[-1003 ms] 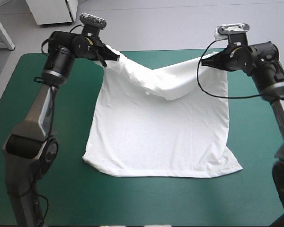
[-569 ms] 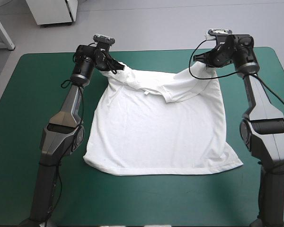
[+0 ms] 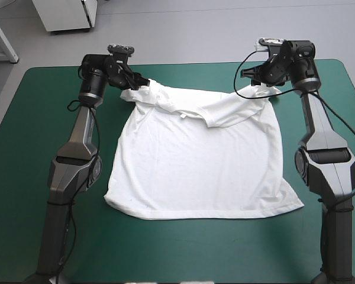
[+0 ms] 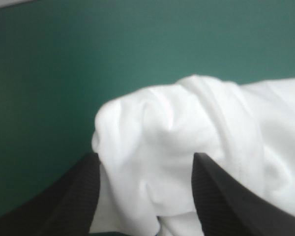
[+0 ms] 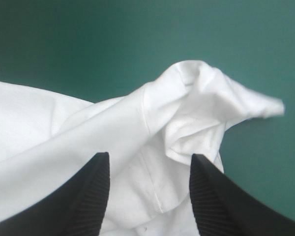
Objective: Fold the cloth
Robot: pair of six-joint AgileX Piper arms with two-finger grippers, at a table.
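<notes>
The T-shirt's far edge falls over in a crumpled flap [image 3: 225, 112], so the white T-shirt [image 3: 195, 168] will open out longer when I raise its hem and spread it.
The white T-shirt [image 3: 198, 160] lies spread on the teal-green table, hem toward the near edge, collar and shoulders at the far side. My left gripper [image 3: 136, 81] sits at the far left shoulder, open. In the left wrist view a bunched lump of the T-shirt [image 4: 172, 147] rests between its spread black fingers [image 4: 73, 196]. My right gripper [image 3: 255, 77] hangs at the far right shoulder, open too. In the right wrist view a crumpled sleeve of the T-shirt [image 5: 196, 108] lies loose between and ahead of its fingers [image 5: 211, 196].
Bare teal-green cover [image 3: 41, 130] surrounds the shirt on every side, with wide strips at left and right and along the near edge. The shirt's near right corner [image 3: 293, 204] flares outward.
Both grippers have gone from shut on the shirt's shoulders to open. The shoulders have dropped onto the table, and the left gripper has drawn slightly back toward the left.
</notes>
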